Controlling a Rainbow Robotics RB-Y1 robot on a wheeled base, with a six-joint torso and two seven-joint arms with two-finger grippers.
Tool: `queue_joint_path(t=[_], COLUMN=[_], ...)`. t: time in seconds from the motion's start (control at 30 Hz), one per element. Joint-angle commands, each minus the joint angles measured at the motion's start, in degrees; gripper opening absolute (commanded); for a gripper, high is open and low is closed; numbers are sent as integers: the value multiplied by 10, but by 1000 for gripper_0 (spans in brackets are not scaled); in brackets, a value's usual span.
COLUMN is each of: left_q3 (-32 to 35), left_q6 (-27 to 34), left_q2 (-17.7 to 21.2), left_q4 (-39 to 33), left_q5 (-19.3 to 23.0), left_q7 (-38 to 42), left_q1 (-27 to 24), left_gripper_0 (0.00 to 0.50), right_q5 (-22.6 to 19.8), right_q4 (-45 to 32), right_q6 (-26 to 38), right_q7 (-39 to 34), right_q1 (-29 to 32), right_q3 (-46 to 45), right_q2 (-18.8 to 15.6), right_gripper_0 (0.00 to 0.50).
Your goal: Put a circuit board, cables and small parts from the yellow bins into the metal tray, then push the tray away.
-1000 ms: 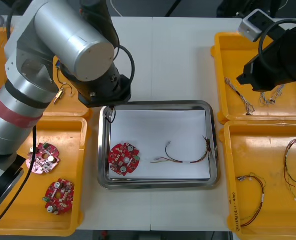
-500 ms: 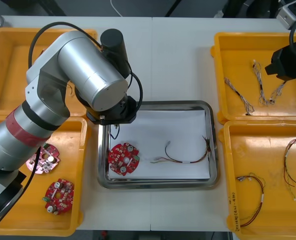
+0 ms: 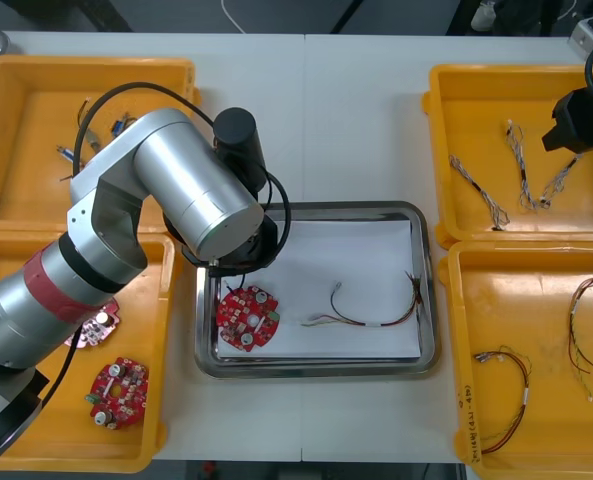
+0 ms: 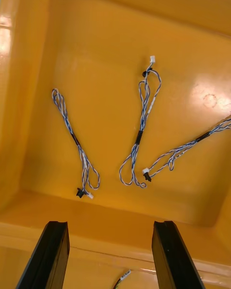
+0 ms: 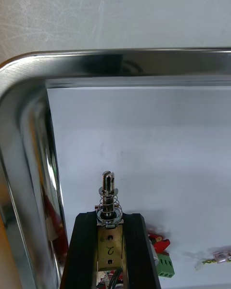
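Observation:
My gripper will lift and carry the twisted blue and white cable (image 3: 560,181), and its loops will stay bundled together because a black band (image 4: 203,136) binds it at its middle.
My left gripper (image 5: 109,217) is shut on a small metal part (image 5: 109,197), a brass block with a spring and a pin. It hangs just above the white inside of the metal tray (image 5: 120,63), near a corner. In the front view my left arm (image 3: 191,195) covers the tray's (image 3: 316,208) far left corner. A round red circuit board (image 3: 246,316) and a red and yellow cable (image 3: 376,310) lie in the tray. My right gripper (image 4: 110,250) stands open above three twisted blue and white cables (image 4: 140,130) in the far right yellow bin (image 3: 476,100).
The far left bin (image 3: 26,110) holds small metal parts (image 3: 88,135). Two more circuit boards (image 3: 116,390) lie in the near left bin. Red and yellow cables (image 3: 506,395) lie in the near right bin (image 3: 536,290). My right arm (image 3: 581,115) is at the right edge.
My left arm has come down over the tray's left corner with the small metal part. My right arm has drawn back towards the right edge.

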Motion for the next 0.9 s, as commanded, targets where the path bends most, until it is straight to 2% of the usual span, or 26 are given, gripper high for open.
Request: queue_joint_path(t=[0.03, 0.27, 0.47, 0.6, 0.63, 0.7, 0.73, 0.9], left_q3=[-14, -15, -15, -15, -15, -14, -14, -7], left_q6=[-23, -62, -62, -61, -62, -62, -62, -61], left_q2=[-14, -20, -21, -20, -20, -20, -21, -20], left_q4=[9, 48, 48, 48, 48, 48, 48, 46], left_q5=[-12, -31, -29, -30, -30, -32, -32, -32], left_q7=[41, 36, 37, 37, 38, 39, 39, 40], left_q1=[3, 3, 3, 3, 3, 3, 3, 3], left_gripper_0=[6, 6, 5, 11, 100, 392, 498, 500], right_q5=[20, 37, 52, 80, 87, 92, 93, 107], right_q4=[37, 124, 178, 208, 216, 234, 240, 291], right_q6=[2, 2, 2, 2, 2, -3, -4, -22], right_q7=[-6, -3, -7, -10, -10, -12, -12, -16], right_q1=[-54, -99, -126, -140, -144, -152, -154, -172], right_q3=[-17, -16, -16, -23, -25, -33, -38, -76], right_q2=[1, 1, -1, -1, -1, -1, -1, -1], right_gripper_0=[500, 500, 500, 500, 500, 500, 500, 500])
